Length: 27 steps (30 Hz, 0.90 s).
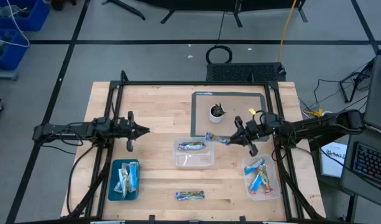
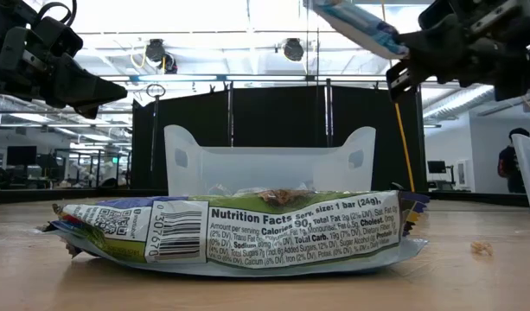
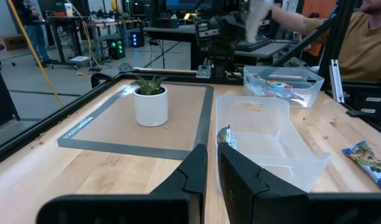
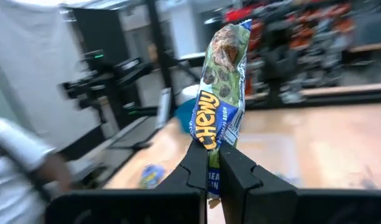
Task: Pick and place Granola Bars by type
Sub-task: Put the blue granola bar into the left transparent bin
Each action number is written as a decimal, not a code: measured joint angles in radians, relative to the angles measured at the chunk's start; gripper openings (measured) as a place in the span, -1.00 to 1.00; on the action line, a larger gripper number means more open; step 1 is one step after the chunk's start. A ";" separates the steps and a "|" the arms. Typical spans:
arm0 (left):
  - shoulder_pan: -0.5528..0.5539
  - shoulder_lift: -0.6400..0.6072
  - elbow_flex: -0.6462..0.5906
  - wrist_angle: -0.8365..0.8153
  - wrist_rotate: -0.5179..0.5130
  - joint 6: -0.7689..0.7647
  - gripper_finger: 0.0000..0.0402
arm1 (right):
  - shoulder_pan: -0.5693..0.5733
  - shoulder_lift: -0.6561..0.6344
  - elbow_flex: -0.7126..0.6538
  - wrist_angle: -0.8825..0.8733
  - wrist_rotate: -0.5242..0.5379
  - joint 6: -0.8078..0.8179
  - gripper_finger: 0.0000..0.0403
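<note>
I should tip the granola bar down with my right gripper and lay it beside the patterned bar, because the granola bar's loose end (image 1: 209,135) slants upward beside the middle clear tub.
My right gripper (image 1: 238,138) hangs over the table's middle right, just right of the middle clear tub (image 1: 210,163), shut on a blue-green granola bar (image 4: 222,87). That tub holds one patterned bar (image 1: 192,146). A like bar (image 1: 189,195) lies flat on the table near the front edge. The right clear tub (image 1: 276,193) holds red and blue bars (image 1: 258,177). Several bars (image 1: 125,177) lie in the blue tray (image 1: 113,193). My left gripper (image 1: 145,130) waits shut at the left, above the table. My right gripper pinches one end of the bar (image 4: 210,177) between its two fingers (image 4: 240,171). The fingers are about level and come from the table's right. The bar sticks out past the fingertips, lifted clear of the table and the tub, its free end (image 2: 334,10) slanting upward.
A small white pot with a green plant (image 1: 217,112) stands on a grey mat (image 1: 260,99) at the back. Black frame rails (image 1: 190,84) run around the table. A person (image 3: 358,37) sits beyond the right side.
</note>
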 joint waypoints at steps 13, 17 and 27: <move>0.000 0.000 0.000 0.000 0.000 0.000 -0.79 | 0.000 0.000 0.001 -0.160 -0.099 0.207 -0.97; 0.000 0.000 0.000 0.000 0.000 0.000 -0.79 | -0.001 0.000 0.001 -0.230 0.070 0.301 -0.97; 0.000 0.000 0.000 0.000 0.000 0.000 -0.79 | 0.000 0.000 0.001 -0.345 0.442 0.389 -0.97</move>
